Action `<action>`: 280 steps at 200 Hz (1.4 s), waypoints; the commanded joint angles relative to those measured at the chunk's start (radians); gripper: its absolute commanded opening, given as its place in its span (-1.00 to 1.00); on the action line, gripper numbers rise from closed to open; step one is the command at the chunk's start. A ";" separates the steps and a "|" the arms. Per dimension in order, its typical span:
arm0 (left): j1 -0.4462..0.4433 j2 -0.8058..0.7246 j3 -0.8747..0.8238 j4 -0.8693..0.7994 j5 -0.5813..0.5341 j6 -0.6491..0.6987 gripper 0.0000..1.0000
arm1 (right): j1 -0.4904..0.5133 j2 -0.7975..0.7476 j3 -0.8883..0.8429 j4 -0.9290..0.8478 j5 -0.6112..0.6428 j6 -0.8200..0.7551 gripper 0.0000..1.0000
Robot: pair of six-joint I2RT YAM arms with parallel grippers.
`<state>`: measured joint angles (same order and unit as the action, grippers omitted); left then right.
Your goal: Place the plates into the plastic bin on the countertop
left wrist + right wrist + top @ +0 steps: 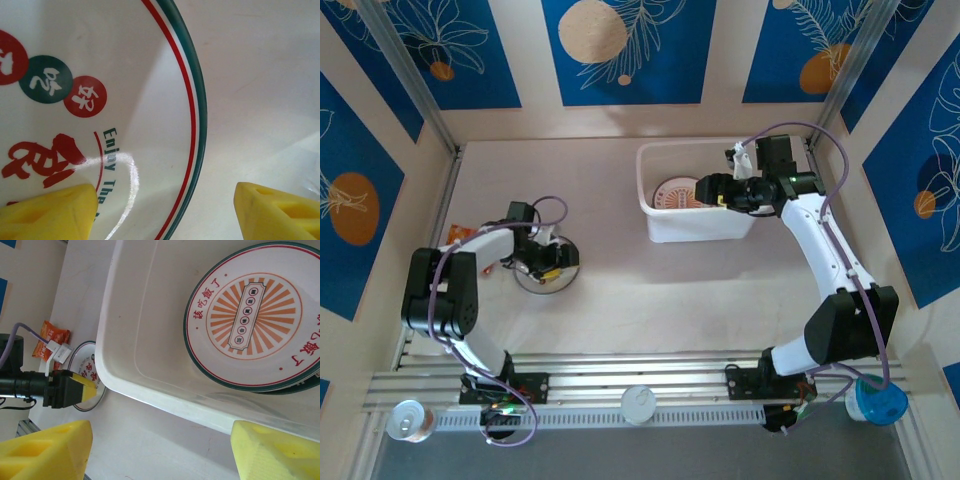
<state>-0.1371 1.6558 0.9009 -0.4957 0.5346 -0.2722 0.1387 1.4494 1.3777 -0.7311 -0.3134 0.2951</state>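
Observation:
The plate sits far from the bin while my left gripper straddles its near rim, so next I back away and slide the plate by its packet-side rim.
One plate with a green and red rim and red printed characters lies on the countertop at the left. My left gripper hovers low over it, open. In the left wrist view the plate's rim runs between the two yellow fingertips, and the gripper holds nothing. The plastic bin stands at the back right with a stack of plates inside, the top one with an orange sunburst centre. My right gripper hangs open above the bin's near wall, its midpoint empty.
An orange snack packet lies at the far left next to the left arm. A metal rail crosses the near edge, with a can and a small round lid on it. Cream walls close in the sides and back.

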 commanded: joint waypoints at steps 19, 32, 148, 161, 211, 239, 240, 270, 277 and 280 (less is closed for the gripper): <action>-0.106 0.052 0.004 0.031 0.044 -0.077 0.46 | 0.019 -0.001 -0.019 0.014 0.001 0.021 0.47; -0.132 0.061 0.007 0.062 0.060 -0.101 0.46 | 0.024 -0.001 -0.024 0.018 0.001 0.023 0.48; -0.111 -0.191 0.070 -0.069 -0.023 -0.085 0.49 | 0.047 -0.007 -0.059 0.049 -0.004 0.029 0.48; -0.053 -0.228 0.047 -0.092 -0.027 -0.063 0.48 | 0.054 -0.006 -0.063 0.051 -0.006 0.028 0.48; 0.146 -0.183 -0.012 -0.048 0.003 -0.029 0.47 | 0.083 0.003 -0.068 0.064 -0.011 0.035 0.48; 0.163 -0.106 -0.016 0.003 -0.021 -0.025 0.45 | 0.085 0.001 -0.071 0.062 -0.004 0.033 0.48; 0.163 -0.102 -0.015 0.004 -0.023 -0.024 0.44 | 0.085 0.001 -0.071 0.062 -0.003 0.033 0.48; 0.165 -0.046 -0.012 0.021 -0.035 -0.011 0.42 | 0.086 -0.001 -0.077 0.059 0.002 0.033 0.48; 0.165 -0.039 -0.015 0.020 -0.038 -0.005 0.41 | 0.085 0.000 -0.077 0.059 0.003 0.033 0.48; 0.165 -0.035 -0.016 0.020 -0.040 -0.003 0.41 | 0.086 0.000 -0.077 0.060 0.005 0.033 0.48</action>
<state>0.0200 1.5940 0.8944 -0.4965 0.5110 -0.3119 0.2169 1.4498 1.3128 -0.6682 -0.3130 0.3214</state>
